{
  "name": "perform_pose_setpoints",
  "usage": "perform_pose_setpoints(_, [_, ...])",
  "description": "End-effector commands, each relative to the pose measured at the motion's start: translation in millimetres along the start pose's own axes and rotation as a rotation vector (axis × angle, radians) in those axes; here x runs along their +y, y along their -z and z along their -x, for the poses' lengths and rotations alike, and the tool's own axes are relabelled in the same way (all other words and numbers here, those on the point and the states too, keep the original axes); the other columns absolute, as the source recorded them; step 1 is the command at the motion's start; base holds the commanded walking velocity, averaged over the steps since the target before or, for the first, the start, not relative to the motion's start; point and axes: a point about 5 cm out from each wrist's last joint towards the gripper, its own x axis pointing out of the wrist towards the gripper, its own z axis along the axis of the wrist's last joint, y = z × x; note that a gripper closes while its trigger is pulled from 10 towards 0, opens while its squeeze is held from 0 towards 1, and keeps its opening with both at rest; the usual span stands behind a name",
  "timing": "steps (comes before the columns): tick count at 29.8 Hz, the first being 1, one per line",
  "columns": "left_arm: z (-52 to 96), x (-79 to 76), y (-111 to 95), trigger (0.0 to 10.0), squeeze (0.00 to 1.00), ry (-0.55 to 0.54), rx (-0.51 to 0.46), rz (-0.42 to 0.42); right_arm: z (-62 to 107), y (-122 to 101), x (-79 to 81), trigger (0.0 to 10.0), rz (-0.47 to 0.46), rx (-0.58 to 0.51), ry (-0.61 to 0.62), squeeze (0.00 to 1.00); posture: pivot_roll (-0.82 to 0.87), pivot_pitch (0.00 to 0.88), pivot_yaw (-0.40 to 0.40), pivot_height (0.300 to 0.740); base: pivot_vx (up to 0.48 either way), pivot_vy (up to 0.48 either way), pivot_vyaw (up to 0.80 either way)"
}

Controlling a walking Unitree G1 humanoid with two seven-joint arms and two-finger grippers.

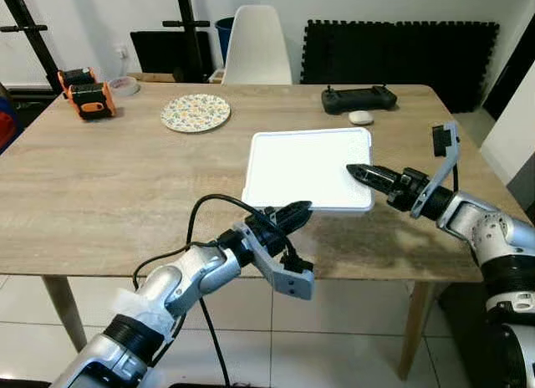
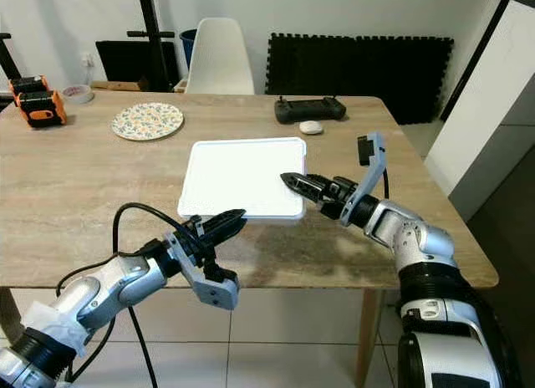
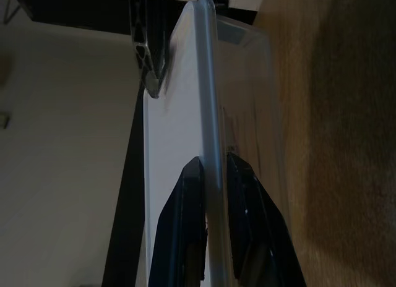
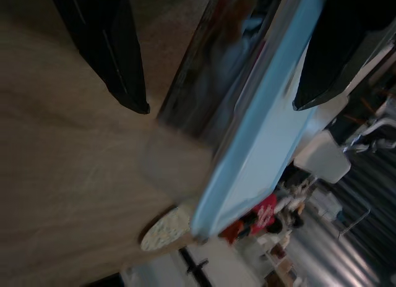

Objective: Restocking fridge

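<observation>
I expect the container point(image 1: 308, 169) to come up in one piece with its lid shut when I lift, because the white lid's rim point(image 4: 249, 121) lies flush over the container's clear side.
A flat clear container with a white lid point(image 1: 305, 166) is held just above the wooden table point(image 1: 109, 196) by my left gripper. My left gripper point(image 1: 299, 210) is at its near front edge. In the left wrist view the two black fingers point(image 3: 185, 194) press from both sides on the lid's rim point(image 3: 207, 83). My right gripper point(image 1: 355, 171) reaches in from the right side. In the right wrist view it point(image 4: 218, 106) stands open, with one finger over the lid and one on the table side, and the container's edge point(image 4: 247, 132) between them, untouched.
A patterned plate point(image 1: 196, 113) lies at the far left of the container. A black controller point(image 1: 359, 98) and a small white oval object point(image 1: 361, 117) sit at the back right. Orange-and-black packs point(image 1: 88, 94) are at the far left corner, and a white chair point(image 1: 256, 45) stands behind the table.
</observation>
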Motion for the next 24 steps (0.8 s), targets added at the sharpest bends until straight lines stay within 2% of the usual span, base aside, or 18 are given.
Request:
perform_pose_setpoints(1, [-4.5,10.9,-10,10.0,0.0,-0.094,-0.057,-0.007,9.3,-6,-7.6,10.0,0.002,-0.04,0.038,0.0,-0.07,0.0,-0.033,0.74,0.0,0.0,0.0])
perform_pose_setpoints(3, [-4.8,11.1,-11,10.0,0.0,-0.098,-0.059,-0.009,10.2,-7,-6.9,10.0,-0.009,-0.051,0.019,0.0,-0.07,0.0,-0.033,0.74,0.0,0.0,0.0])
perform_pose_setpoints(6, [-7.1,11.3,-13,10.0,0.0,-0.112,-0.068,-0.013,19.9,5,-1.8,10.0,-0.032,-0.013,-0.14,0.0,-0.07,0.0,-0.036,0.74,0.0,0.0,0.0])
perform_pose_setpoints(8, [-7.1,11.3,-13,10.0,0.0,-0.112,-0.068,-0.013,19.9,5,-1.8,10.0,-0.032,-0.013,-0.14,0.0,-0.07,0.0,-0.036,0.74,0.0,0.0,0.0])
perform_pose_setpoints(9, [-7.9,11.2,-15,10.0,0.0,-0.117,-0.072,-0.014,23.9,9,-1.1,10.0,-0.032,0.003,-0.185,0.0,-0.07,0.0,-0.038,0.74,0.0,0.0,0.0])
perform_pose_setpoints(18, [-12.0,8.7,-24,10.0,0.0,-0.129,-0.105,-0.003,26.1,23,-3.8,10.0,-0.071,0.047,-0.213,0.0,-0.08,0.0,-0.033,0.74,0.0,0.0,0.0])
perform_pose_setpoints(24, [-13.3,6.7,-27,10.0,0.0,-0.122,-0.121,0.005,21.7,27,-3.4,10.0,-0.037,0.096,-0.195,0.0,-0.08,0.0,-0.029,0.74,0.0,0.0,0.0])
